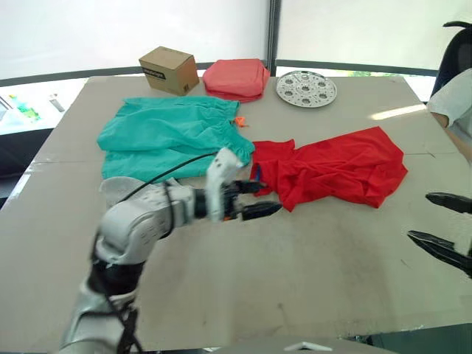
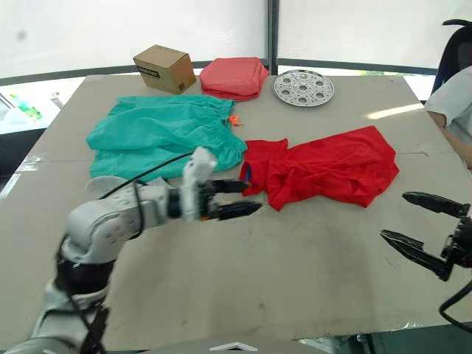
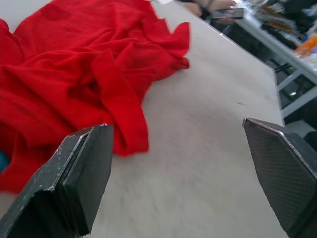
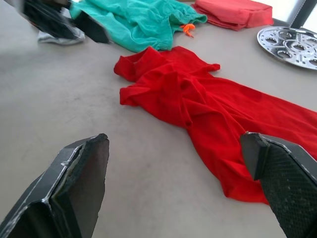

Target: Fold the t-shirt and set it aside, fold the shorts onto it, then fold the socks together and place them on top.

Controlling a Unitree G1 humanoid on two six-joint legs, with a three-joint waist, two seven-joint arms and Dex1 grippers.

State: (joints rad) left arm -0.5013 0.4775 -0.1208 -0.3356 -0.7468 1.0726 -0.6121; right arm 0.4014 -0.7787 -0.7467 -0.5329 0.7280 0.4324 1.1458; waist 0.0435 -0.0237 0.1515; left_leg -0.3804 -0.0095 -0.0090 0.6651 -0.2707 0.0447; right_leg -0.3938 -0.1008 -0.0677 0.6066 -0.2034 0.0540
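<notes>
The red t-shirt is bunched narrow by overlapping folds, so I expect it will spread into a wide sheet toward me when I pull its near edge.
The red t-shirt lies crumpled in the middle right of the table. My left gripper is open just off the shirt's near-left end, its fingers pointing at the cloth with nothing between them. The teal shorts are spread flat at the back left, an orange drawstring end at their right edge. A light grey sock peeks out behind my left arm. My right gripper hovers open over the table's front right, apart from the shirt.
At the table's back stand a cardboard box, a folded coral-pink cloth and a round metal tray. A person's sleeve shows at the right edge. Bare tabletop lies in front.
</notes>
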